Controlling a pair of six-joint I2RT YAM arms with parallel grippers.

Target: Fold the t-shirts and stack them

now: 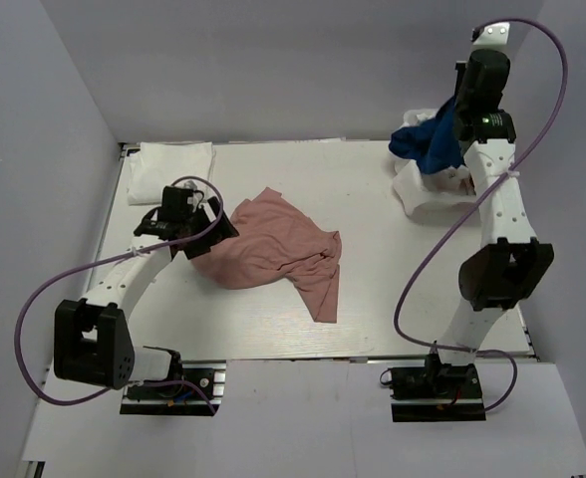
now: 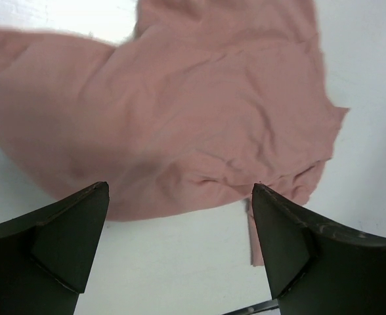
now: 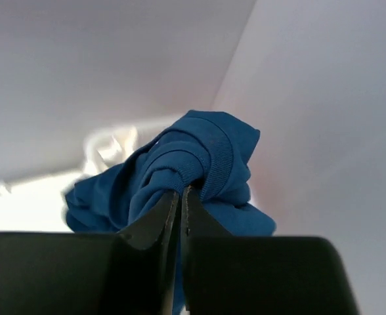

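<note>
I expect the dusty pink t-shirt to spread into a much wider sheet when I pull its edges apart, because loose creases are bunched up near the t-shirt's sleeve.
The dusty pink t-shirt lies crumpled on the middle of the table; it fills the upper part of the left wrist view. My left gripper is open at its left edge, over bare table just short of the hem. My right gripper is shut on the navy blue t-shirt and holds it bunched up above the far right corner. A white t-shirt with red print lies under it. A folded plain white t-shirt sits at the far left.
Grey walls close in the table on the left, back and right. The table's front edge runs just ahead of the arm bases. A purple cable loops beside the right arm.
</note>
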